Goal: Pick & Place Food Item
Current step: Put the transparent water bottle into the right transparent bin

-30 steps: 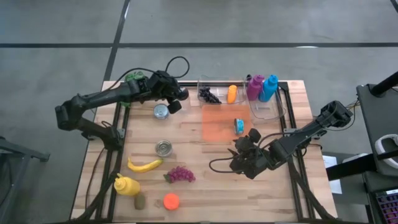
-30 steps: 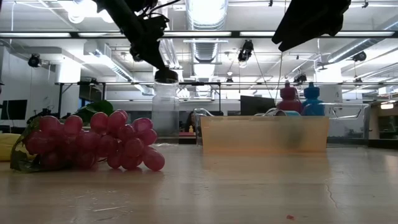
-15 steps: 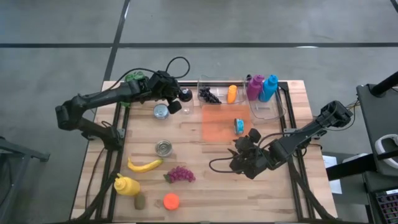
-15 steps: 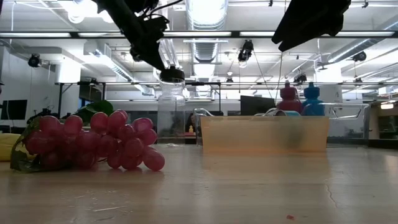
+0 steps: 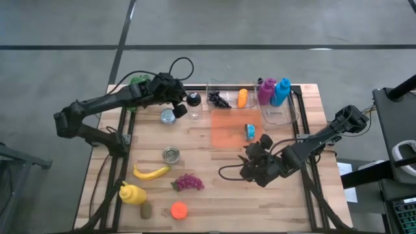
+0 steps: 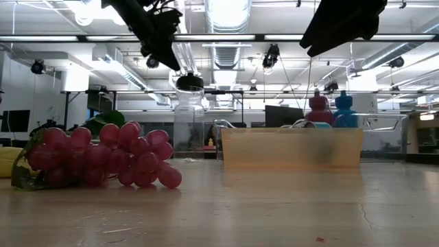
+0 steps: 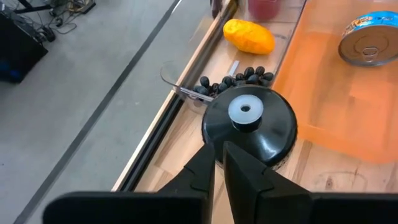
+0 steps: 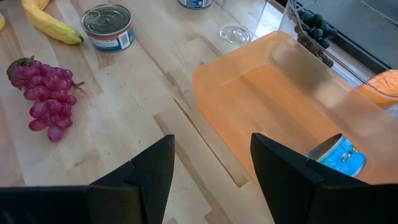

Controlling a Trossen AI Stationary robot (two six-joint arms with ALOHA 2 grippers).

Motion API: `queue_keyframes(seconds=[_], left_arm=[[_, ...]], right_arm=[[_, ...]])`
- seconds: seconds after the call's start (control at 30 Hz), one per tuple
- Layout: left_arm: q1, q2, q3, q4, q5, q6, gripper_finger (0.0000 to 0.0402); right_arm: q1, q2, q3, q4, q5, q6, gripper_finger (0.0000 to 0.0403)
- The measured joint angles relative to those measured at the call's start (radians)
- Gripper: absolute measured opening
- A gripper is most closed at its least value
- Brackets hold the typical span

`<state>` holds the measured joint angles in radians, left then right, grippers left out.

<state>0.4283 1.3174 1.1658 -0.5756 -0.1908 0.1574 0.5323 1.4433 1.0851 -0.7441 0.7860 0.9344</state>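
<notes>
The black lid's knob (image 7: pixel 245 108) is beyond my left gripper's shut fingers, so I should open them, go forward and close around that knob (image 7: pixel 247 121) before I lift the jar.
A clear jar with a black lid (image 7: pixel 249 121) stands upright on its base on the table (image 5: pixel 214 162) at the far left, its lid (image 5: pixel 194 99) beside the clear bin (image 5: pixel 224 88). My left gripper (image 7: pixel 217 163) is shut. It hangs just left of the lid and above it (image 6: pixel 168 58), apart from it in the low view. My right gripper (image 8: pixel 211 174) hovers open over the table's right middle (image 5: pixel 255 166), nothing between its fingers. An orange tray (image 5: pixel 229 133) holds a blue can (image 5: pixel 249 132).
Black grapes (image 5: pixel 220 99) and an orange item (image 5: pixel 242 97) lie in the clear bin; magenta (image 5: pixel 266 91) and blue (image 5: pixel 281 91) bottles stand beside it. Two cans (image 5: pixel 168 116) (image 5: pixel 171 154), banana (image 5: pixel 151 172), purple grapes (image 5: pixel 187 182), and a yellow bottle (image 5: pixel 132 194) sit at left.
My left gripper has drawn back from the jar's lid, rising and going toward the table's left edge. The jar first shifted a little toward the table's right and near side and now stands free and upright.
</notes>
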Motion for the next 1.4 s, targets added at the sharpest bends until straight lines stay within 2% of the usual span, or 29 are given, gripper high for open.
queue_keyframes(seconds=[0.3,0.57,0.8,1.1,1.4], left_arm=[[-0.002,0.001,0.000,0.004,0.011,0.059,0.0041],[-0.003,0.002,0.000,0.038,0.012,0.078,0.0112],[-0.005,0.011,0.001,0.094,0.065,-0.084,0.0163],[-0.005,0.031,-0.048,0.191,0.077,-0.087,0.0199],[-0.005,0.059,-0.061,0.228,0.080,-0.077,0.0219]], right_arm=[[0.000,0.000,0.000,0.001,-0.001,0.021,0.0206],[0.000,0.000,0.000,0.001,-0.012,0.041,0.0206],[0.000,0.000,0.000,-0.001,-0.009,0.023,0.0206],[0.000,0.000,0.000,-0.005,-0.008,0.002,0.0206],[0.000,0.000,0.000,-0.006,-0.006,-0.003,0.0206]])
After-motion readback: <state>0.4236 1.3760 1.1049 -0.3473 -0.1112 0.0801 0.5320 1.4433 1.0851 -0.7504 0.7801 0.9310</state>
